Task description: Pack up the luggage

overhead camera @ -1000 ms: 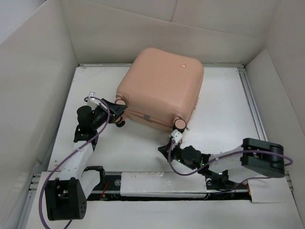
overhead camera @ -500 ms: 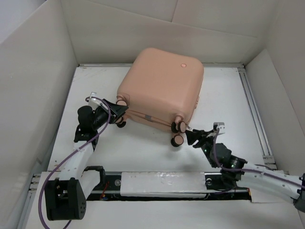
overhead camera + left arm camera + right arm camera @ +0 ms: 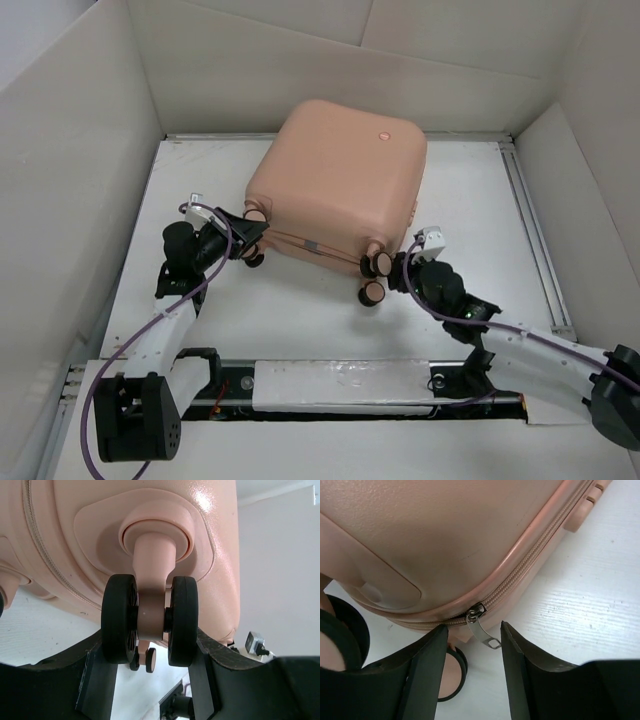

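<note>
My right gripper has the suitcase's front side [image 3: 310,246] slanting toward it, so next I turn the suitcase straight and then bring my right gripper around the silver zipper pull [image 3: 483,633].
The luggage [image 3: 340,185] is a closed peach-pink hard-shell suitcase lying flat mid-table. My left gripper [image 3: 245,243] is at its front left corner. In the left wrist view the gripper [image 3: 150,652] is shut on a black-and-pink caster wheel [image 3: 150,617], one finger against each tyre. My right gripper [image 3: 400,270] is at the front right corner. In the right wrist view it [image 3: 472,637] is open, and the silver zipper pull [image 3: 484,629] hangs between the jaws, touching neither. The zipper [image 3: 530,565] is closed along the seam.
Tall cardboard walls [image 3: 80,200] box in the white table [image 3: 300,320] on three sides. A metal rail [image 3: 530,220] runs along the right edge. Two caster wheels [image 3: 375,278] stick out beside my right gripper; both also show in the right wrist view [image 3: 451,672].
My right arm swung from the front middle out to the right, then forward to the suitcase's front right corner at the zipper pull. The left arm and suitcase have not moved.
</note>
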